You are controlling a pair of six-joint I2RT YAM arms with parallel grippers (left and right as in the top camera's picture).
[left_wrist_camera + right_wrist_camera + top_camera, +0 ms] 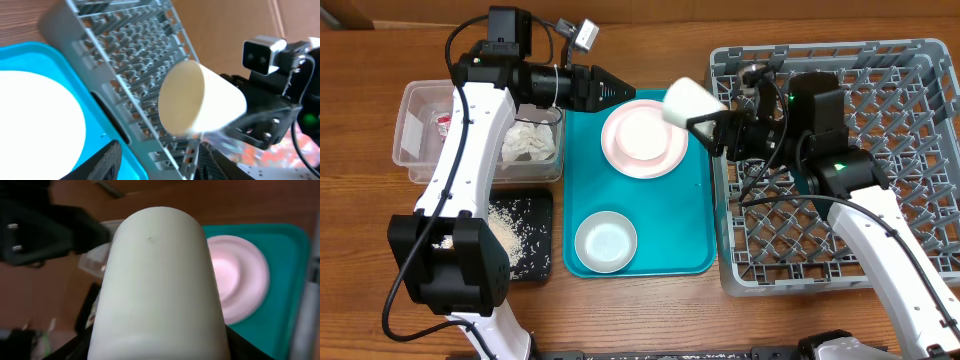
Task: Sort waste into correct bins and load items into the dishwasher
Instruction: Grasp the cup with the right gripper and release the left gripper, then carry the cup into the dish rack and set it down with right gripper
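Observation:
My right gripper should turn the white cup (691,103) down over the pegs (754,178), because the cup is lying level over the teal tray's edge, short of the rack's wires.
My right gripper (712,128) is shut on the white cup (691,101), holding it on its side above the gap between the teal tray and the grey dish rack (880,250). The cup fills the right wrist view (160,285) and shows in the left wrist view (197,97). My left gripper (620,92) is open and empty over the teal tray's back edge, next to the pink plate (642,140). A white bowl (606,241) sits at the tray's front. The clear tub (420,130) holds a red wrapper (445,120) and a white napkin (528,142). The black tray (535,215) holds rice scraps (510,232).
The teal serving tray (685,215) lies between the bins on the left and the rack on the right. The rack (130,55) has upright pegs throughout. The left arm reaches over the clear tub. Cables hang over the rack's back left corner.

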